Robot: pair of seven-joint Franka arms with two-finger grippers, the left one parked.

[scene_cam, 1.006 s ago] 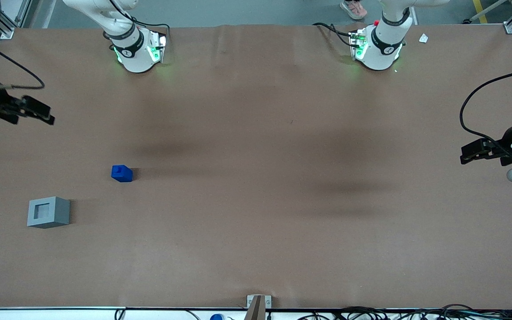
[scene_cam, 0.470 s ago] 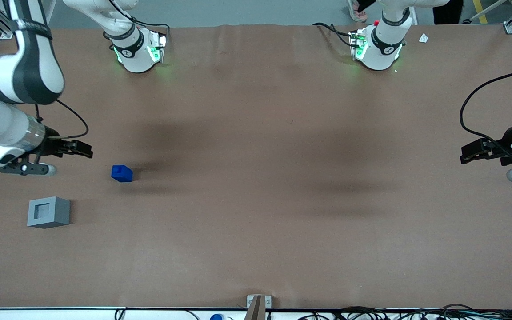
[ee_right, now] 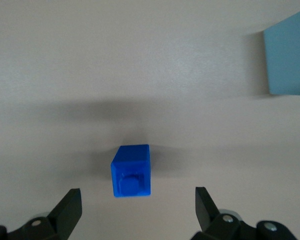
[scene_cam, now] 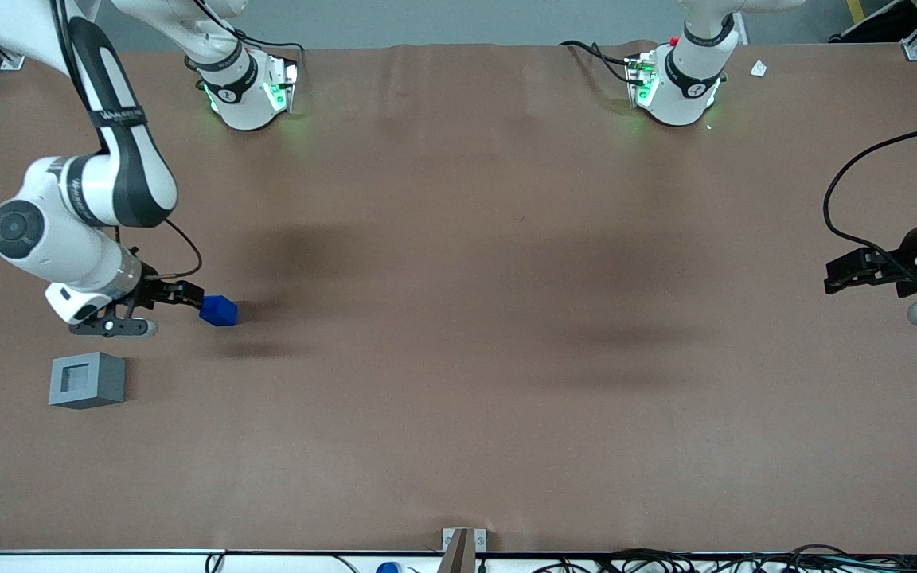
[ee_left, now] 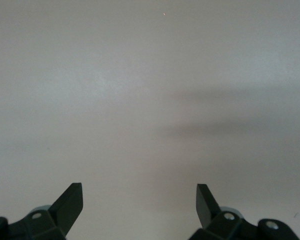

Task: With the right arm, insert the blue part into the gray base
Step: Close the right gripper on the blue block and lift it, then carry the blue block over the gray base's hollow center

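Note:
I expect the blue part (scene_cam: 219, 310) to stand upright with its stub sticking out when I put it in, because the gray base's square socket (scene_cam: 74, 378) matches the blue part's width.
The blue part (scene_cam: 219, 310) lies on the brown table, its square stub facing my gripper; it also shows in the right wrist view (ee_right: 131, 170). My right arm's gripper (scene_cam: 188, 301) is open and empty, low over the table, its fingertips just above the blue part. In the right wrist view the gripper (ee_right: 138, 207) has its two fingers spread wide, with the blue part just ahead of the gap, not between the pads. The gray base (scene_cam: 86, 380) stands nearer the front camera than the gripper, socket up; a corner of it shows in the right wrist view (ee_right: 289, 55).
The brown table (scene_cam: 458, 358) stretches toward the parked arm's end. The two arm bases (scene_cam: 247, 87) stand at the table's edge farthest from the front camera. Cables and a small bracket (scene_cam: 462, 545) line the table's near edge.
My right arm has swung in from the table's working-arm end and come down toward the blue part. The gripper now hovers right above it. The blue part and gray base have not moved.

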